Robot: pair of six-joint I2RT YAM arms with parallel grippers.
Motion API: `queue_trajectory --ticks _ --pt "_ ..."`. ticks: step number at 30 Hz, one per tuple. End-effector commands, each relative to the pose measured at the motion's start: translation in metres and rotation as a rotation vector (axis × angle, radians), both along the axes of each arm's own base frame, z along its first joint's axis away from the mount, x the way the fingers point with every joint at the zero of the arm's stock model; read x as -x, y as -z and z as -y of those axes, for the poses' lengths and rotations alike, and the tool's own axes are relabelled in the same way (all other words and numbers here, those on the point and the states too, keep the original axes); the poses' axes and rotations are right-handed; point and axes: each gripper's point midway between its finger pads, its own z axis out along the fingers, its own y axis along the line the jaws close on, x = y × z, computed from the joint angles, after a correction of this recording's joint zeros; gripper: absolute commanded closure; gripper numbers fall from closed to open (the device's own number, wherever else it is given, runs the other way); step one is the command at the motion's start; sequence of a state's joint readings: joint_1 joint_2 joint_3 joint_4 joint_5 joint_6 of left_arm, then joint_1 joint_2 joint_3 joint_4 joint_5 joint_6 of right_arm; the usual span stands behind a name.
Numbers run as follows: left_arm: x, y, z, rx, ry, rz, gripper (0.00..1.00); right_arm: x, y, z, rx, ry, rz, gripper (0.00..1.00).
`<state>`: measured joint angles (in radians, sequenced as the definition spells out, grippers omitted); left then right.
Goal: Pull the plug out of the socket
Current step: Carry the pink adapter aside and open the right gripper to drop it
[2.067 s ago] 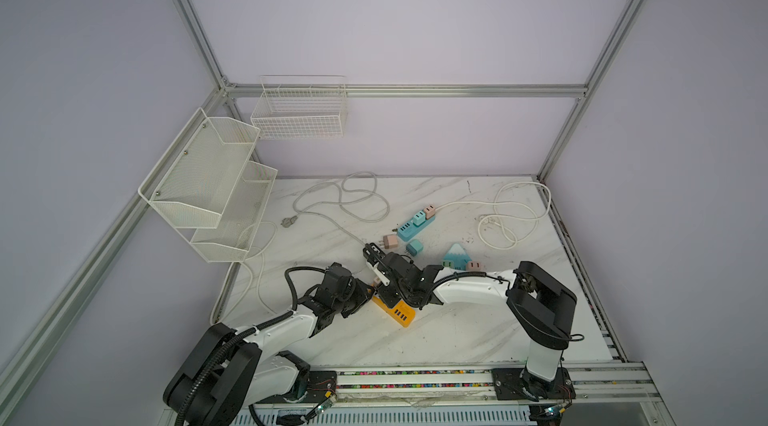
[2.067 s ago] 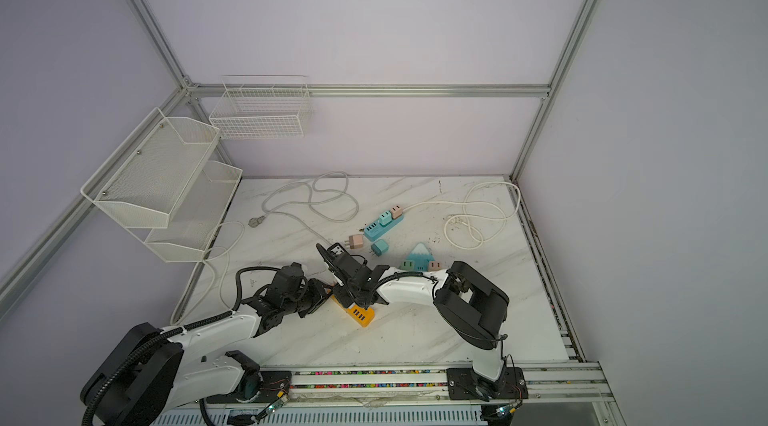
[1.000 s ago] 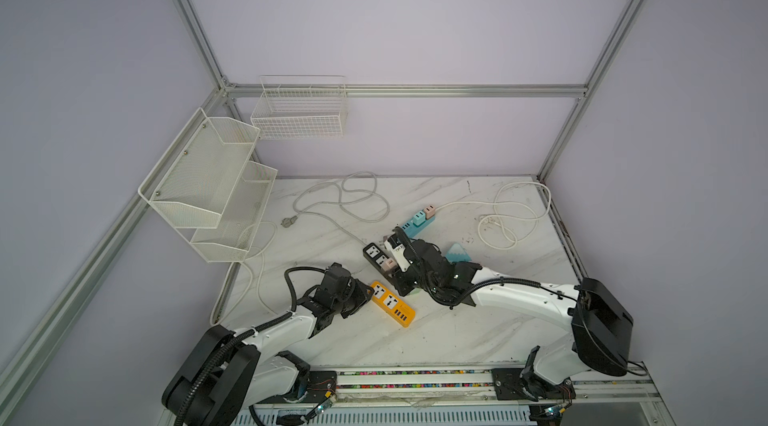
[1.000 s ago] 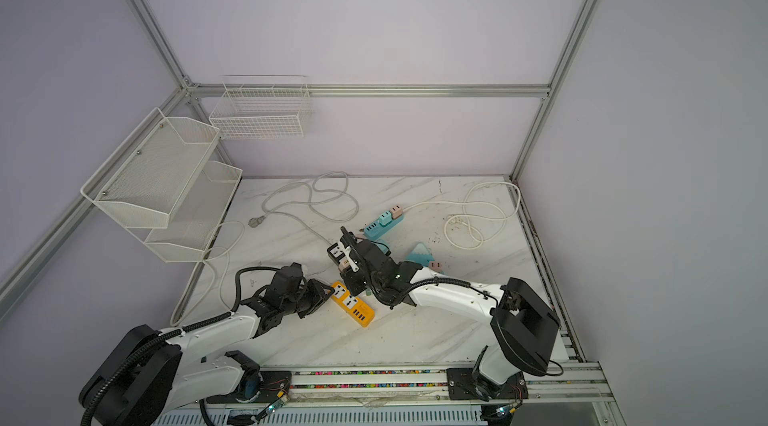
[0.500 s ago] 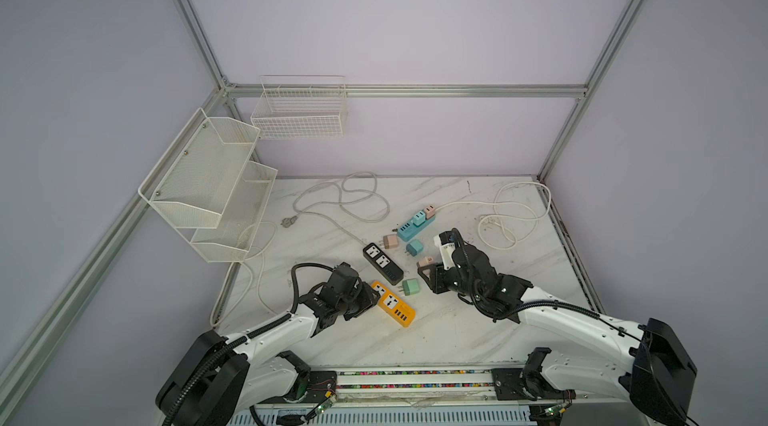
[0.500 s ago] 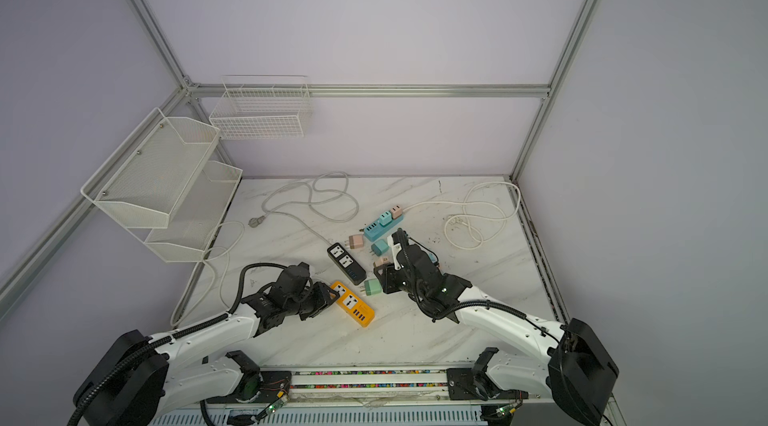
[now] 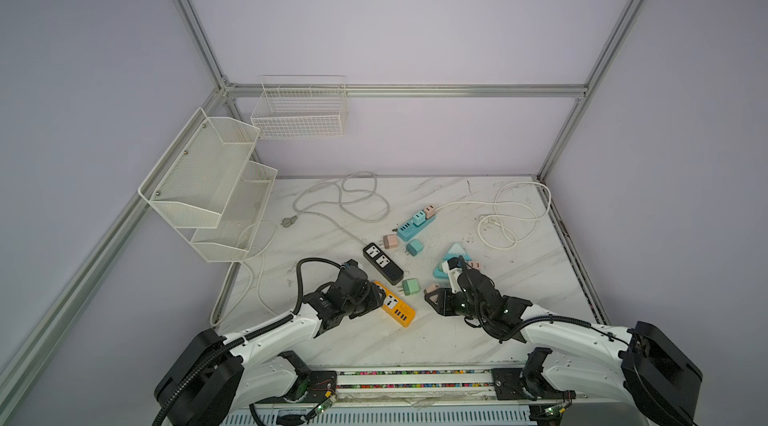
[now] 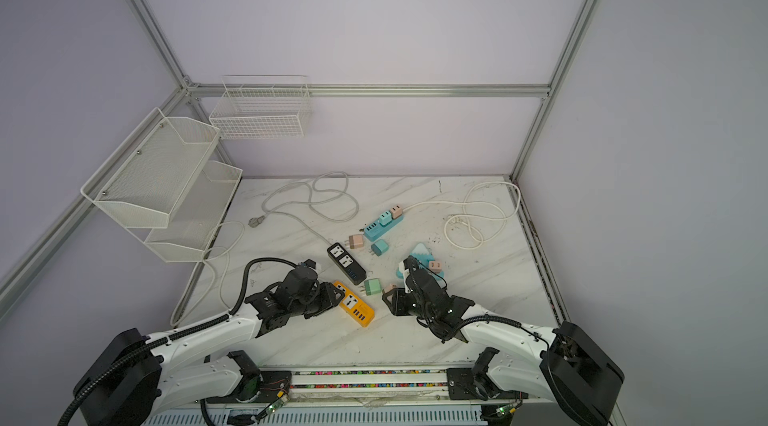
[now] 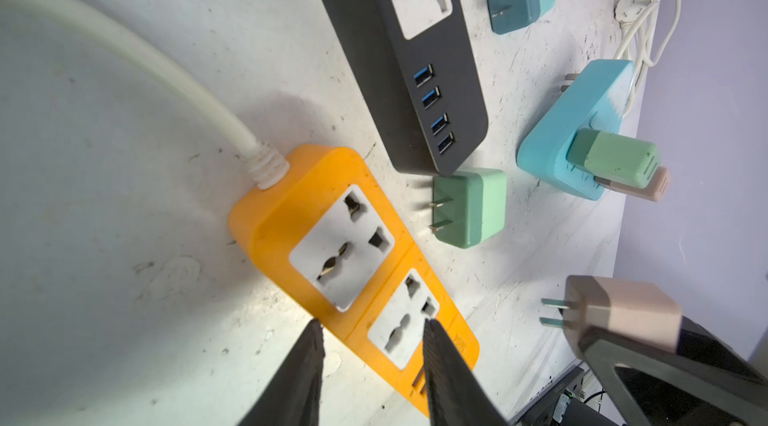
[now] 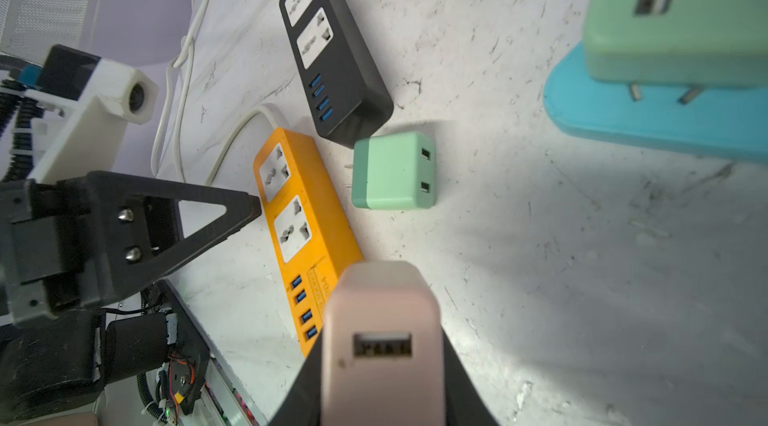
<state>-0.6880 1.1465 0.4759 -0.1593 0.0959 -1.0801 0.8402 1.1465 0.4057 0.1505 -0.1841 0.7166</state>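
I should now lower my right gripper to the open tabletop [image 10: 473, 303] beside the orange socket strip and let go there, because the pink plug's pins [image 9: 553, 312] are clear of the socket strip.
The orange socket strip [image 7: 395, 307] [image 9: 332, 245] lies flat near the table's front, both of its sockets empty. My left gripper [image 9: 372, 326] [image 7: 376, 293] hovers over its socket end, jaws slightly apart and open, gripping nothing. My right gripper [image 7: 436, 301] is shut on a pink plug [image 10: 382, 320] [image 9: 623, 311], held clear of the table to the right of the strip. The plug's two prongs are bare and point toward the strip.
A loose green plug [image 7: 411, 286] lies between the strip and a black socket strip [image 7: 382, 262]. A light-blue triangular socket [image 7: 451, 255] with plugs, a blue strip [image 7: 415, 225], other loose plugs and white cords [image 7: 498, 220] lie behind. Wire baskets [image 7: 208, 187] hang at the left.
My right gripper has swung from over the orange strip to the right and front, carrying the pink plug. The left jaws have parted slightly over the strip.
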Motion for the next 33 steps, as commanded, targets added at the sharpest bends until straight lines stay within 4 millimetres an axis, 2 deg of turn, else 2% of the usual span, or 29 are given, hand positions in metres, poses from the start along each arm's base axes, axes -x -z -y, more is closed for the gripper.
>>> queue_trajectory --ticks 1,8,13,18,27,33 --pt "-0.020 -0.037 0.015 0.032 0.012 0.094 0.59 -0.003 0.001 -0.005 -0.057 0.021 -0.010 1.00" --pt "-0.023 -0.038 0.021 0.022 0.027 0.099 0.59 0.000 0.024 -0.001 -0.024 0.026 -0.046 1.00" --pt "-0.024 -0.039 0.023 0.020 0.036 0.100 0.58 0.003 0.033 0.003 -0.015 0.034 -0.057 1.00" --pt "-0.024 -0.038 0.023 0.017 0.035 0.101 0.58 0.005 0.043 0.008 0.014 0.042 -0.071 0.94" --pt "-0.025 -0.040 0.022 0.015 0.031 0.106 0.58 0.006 0.047 0.012 0.036 0.046 -0.077 0.79" --pt "-0.025 -0.044 0.021 0.010 0.033 0.113 0.58 0.006 0.046 0.015 0.054 0.052 -0.072 0.63"
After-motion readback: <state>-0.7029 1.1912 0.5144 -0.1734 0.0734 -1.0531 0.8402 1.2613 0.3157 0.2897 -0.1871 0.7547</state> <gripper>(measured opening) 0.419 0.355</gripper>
